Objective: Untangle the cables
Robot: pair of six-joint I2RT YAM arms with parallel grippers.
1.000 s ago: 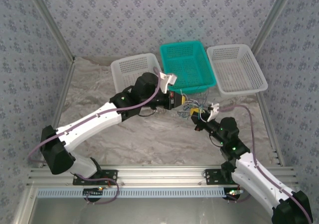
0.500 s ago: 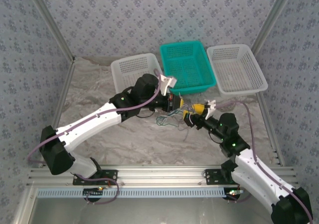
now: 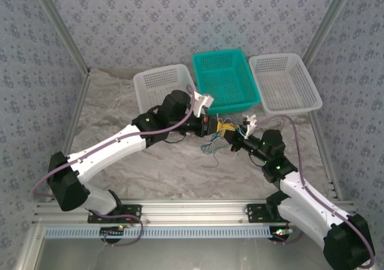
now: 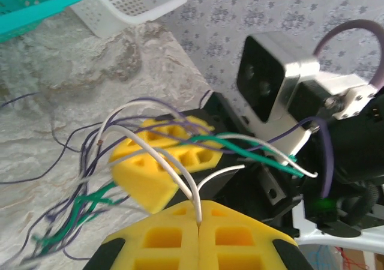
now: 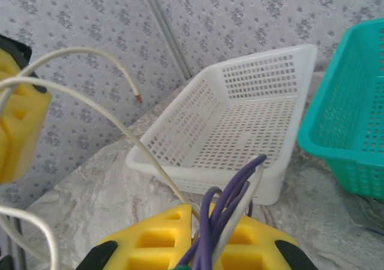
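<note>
The white cable point(image 5: 128, 132) runs loosely from my left gripper into the purple bunch of cables, so next my right gripper pulls that bunch point(image 5: 227, 210) back while my left gripper pulls away.
The cables point(image 3: 217, 131) are a knot of thin white, green and purple wires hanging between my two grippers above the table's middle. My left gripper point(image 3: 213, 126) is shut; in the left wrist view its yellow fingers point(image 4: 198, 222) pinch a white cable point(image 4: 174, 168) at the tips. My right gripper point(image 3: 231, 139) faces it a short way off. In the right wrist view the right gripper point(image 5: 207, 234) is shut on a bunch of purple and white cables point(image 5: 231, 198). Loose ends point(image 3: 209, 152) trail down onto the table.
Three baskets stand at the back: a white basket point(image 3: 157, 81) on the left, a teal basket point(image 3: 223, 81) in the middle, another white basket point(image 3: 284, 84) on the right. The marbled tabletop point(image 3: 156, 168) spreads below the arms. Patterned walls close in both sides.
My right gripper opened, moved left toward the left gripper and shut again on the cables. The bundle now spans a shorter gap, with loose ends drooping lower. The left arm barely shifted.
</note>
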